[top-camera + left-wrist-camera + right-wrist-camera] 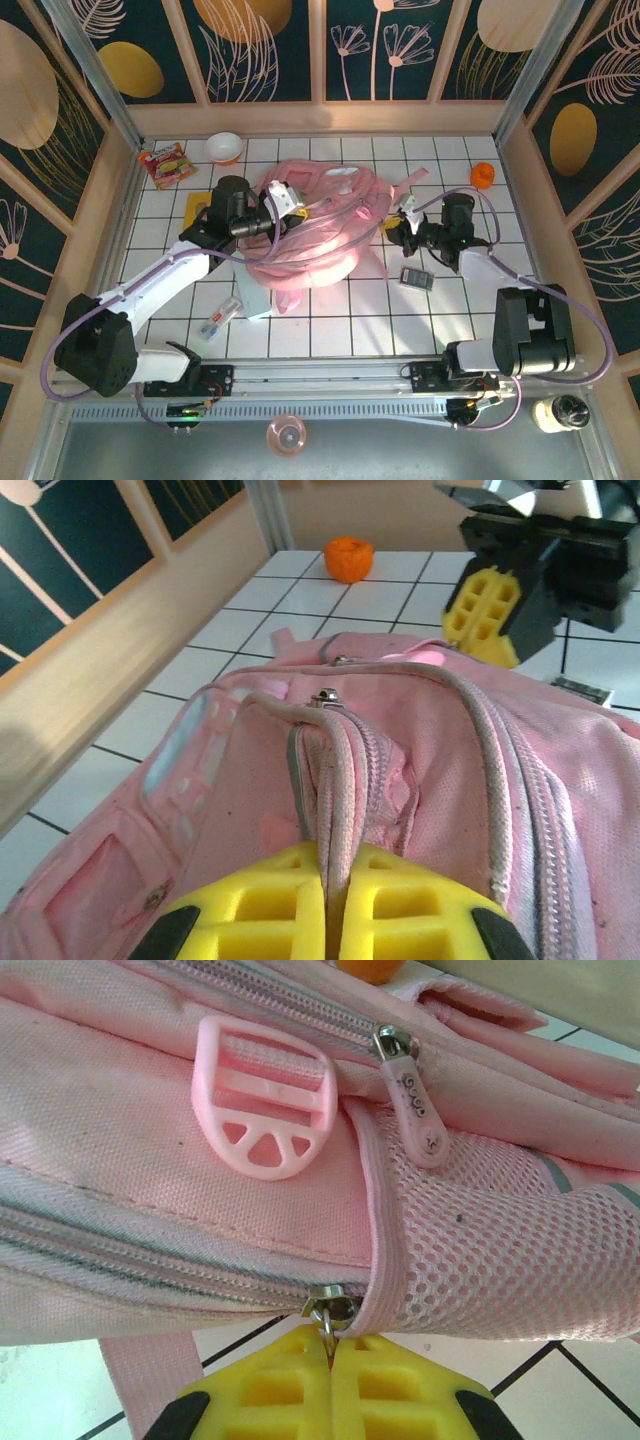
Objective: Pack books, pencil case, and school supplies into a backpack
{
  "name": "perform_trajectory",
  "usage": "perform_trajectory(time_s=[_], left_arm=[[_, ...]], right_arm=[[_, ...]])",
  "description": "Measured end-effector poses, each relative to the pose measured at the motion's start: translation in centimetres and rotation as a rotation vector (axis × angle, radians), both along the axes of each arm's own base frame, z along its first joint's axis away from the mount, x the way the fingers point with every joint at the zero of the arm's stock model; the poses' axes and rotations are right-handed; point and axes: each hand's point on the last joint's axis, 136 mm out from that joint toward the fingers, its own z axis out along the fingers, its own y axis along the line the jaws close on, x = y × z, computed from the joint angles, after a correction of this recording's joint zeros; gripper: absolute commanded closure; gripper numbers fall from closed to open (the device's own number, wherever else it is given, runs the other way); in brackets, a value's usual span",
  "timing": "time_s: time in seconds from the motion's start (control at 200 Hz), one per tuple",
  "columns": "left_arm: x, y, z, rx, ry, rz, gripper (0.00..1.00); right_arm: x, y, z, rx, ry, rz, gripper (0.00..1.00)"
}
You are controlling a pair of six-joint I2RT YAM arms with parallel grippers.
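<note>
My right gripper should keep pulling the metal zip pull along the closed zip (150,1261) until the backpack opens, as my left gripper is holding the backpack's raised seam (338,790).
The pink backpack (320,245) lies in the middle of the table. My left gripper (284,203) is shut on a raised seam of the backpack (420,770), beside a zip; the fabric fold runs between its yellow pads (290,900). My right gripper (402,226) is shut on the metal zip pull (327,1320) at the backpack's right side, under a pink buckle (262,1095). The yellow book (197,208) is partly hidden under my left arm. A mint-green pencil case (262,300) pokes out from under the backpack's near edge. The clear packet (220,318) and the grey calculator (417,278) lie on the tiles.
A snack packet (165,163) and a bowl (225,147) sit at the back left. A small orange object (483,176) sits at the back right (349,558). Wooden walls ring the tiled table (330,330). My right gripper's pads (485,605) show beyond the backpack.
</note>
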Motion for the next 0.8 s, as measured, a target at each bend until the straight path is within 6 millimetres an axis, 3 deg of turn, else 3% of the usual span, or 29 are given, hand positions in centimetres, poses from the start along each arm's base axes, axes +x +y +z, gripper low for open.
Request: perform_trajectory(time_s=[0.165, 0.505, 0.801], left_arm=[[1.1, 0.3, 0.7, -0.027, -0.01, 0.078, 1.0], [2.3, 0.7, 0.0, -0.024, -0.019, 0.219, 1.0], [3.5, -2.0, -2.0, -0.012, 0.02, 0.336, 1.0]], right_arm=[[-0.9, 0.3, 1.2, 0.018, 0.048, -0.02, 1.0], [-3.6, 4.2, 2.8, 0.013, 0.134, 0.037, 1.0], [-7.4, 7.8, 3.6, 0.063, 0.303, 0.078, 1.0]])
